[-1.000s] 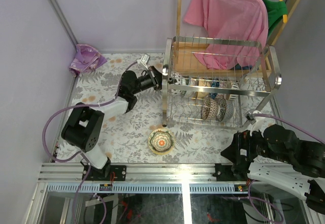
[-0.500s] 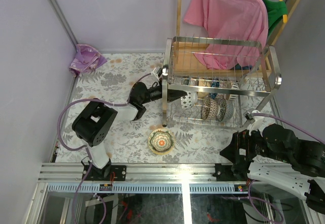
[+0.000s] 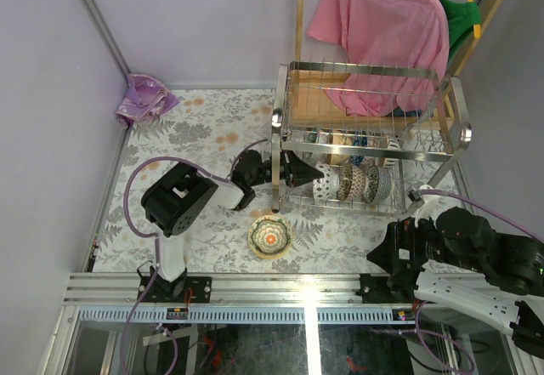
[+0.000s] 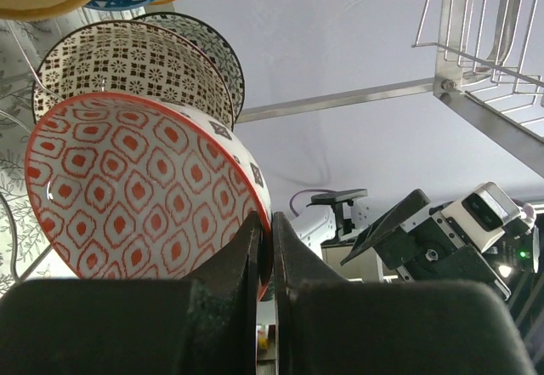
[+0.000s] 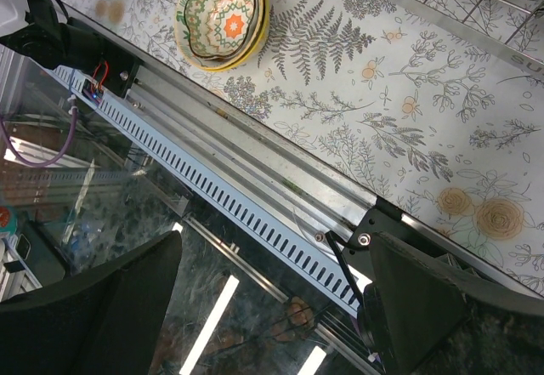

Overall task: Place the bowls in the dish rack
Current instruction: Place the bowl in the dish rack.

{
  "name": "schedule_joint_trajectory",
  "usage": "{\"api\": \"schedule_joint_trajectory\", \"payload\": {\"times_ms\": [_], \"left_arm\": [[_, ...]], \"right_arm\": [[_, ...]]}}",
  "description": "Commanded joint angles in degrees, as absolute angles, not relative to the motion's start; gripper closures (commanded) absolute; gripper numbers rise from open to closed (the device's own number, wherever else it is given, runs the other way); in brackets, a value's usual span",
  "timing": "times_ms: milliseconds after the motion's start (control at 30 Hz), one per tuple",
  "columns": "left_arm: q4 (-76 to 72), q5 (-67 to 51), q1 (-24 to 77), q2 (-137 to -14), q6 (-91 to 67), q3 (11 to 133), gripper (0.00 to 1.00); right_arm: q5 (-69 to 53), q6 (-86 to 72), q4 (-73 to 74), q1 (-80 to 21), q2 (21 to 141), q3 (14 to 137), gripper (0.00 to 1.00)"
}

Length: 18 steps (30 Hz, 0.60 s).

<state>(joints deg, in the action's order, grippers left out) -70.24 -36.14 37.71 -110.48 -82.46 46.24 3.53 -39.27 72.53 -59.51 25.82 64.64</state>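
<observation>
The white bowl (image 3: 324, 184) is standing on its edge, parallel to the patterned bowls. My left gripper should therefore keep moving it gently into the lower level (image 3: 326, 176) until the wires hold it.
The steel dish rack (image 3: 367, 71) stands at the back right. My left gripper (image 3: 299, 172) reaches into its lower tier and is shut on the rim of a white bowl with red diamonds (image 3: 322, 183). In the left wrist view the gripper (image 4: 265, 252) pinches that bowl (image 4: 127, 196), which stands upright beside patterned bowls (image 4: 127, 65). More bowls (image 3: 364, 182) stand in the lower tier. A stack of yellow-rimmed bowls (image 3: 269, 237) sits on the table in front of the rack and shows in the right wrist view (image 5: 223, 11). My right gripper (image 5: 272, 307) is open and empty over the table's front rail.
A pink shirt (image 3: 384, 26) hangs on a wooden stand behind the rack. A purple bag (image 3: 146, 99) lies at the back left corner. The rack's upper tier is empty above my left gripper. The metal front rail (image 3: 280, 286) runs along the near edge.
My left gripper has moved right and toward the front from the rack's left post into the lower tier, carrying the red-patterned bowl up to the other bowls. The right arm has not moved.
</observation>
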Motion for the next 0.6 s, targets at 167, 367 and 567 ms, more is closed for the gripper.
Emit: {"api": "schedule_joint_trajectory", "payload": {"times_ms": [167, 367, 567], "left_arm": [[-72.58, -33.81, 39.11, -109.82, -78.33, 48.63, 1.0], [-75.2, -31.94, 40.13, -112.35, -79.79, 49.95, 1.0], [-70.2, -32.05, 40.69, -113.18, -76.99, 51.14, 1.0]], "right_arm": [[0.01, -37.37, 72.51, -59.54, 25.16, 64.61, 0.0], [0.17, -37.29, 72.76, -59.48, 24.88, 64.6, 0.01], [0.18, -37.35, 73.21, -59.5, 24.45, 64.67, 0.0]]}}
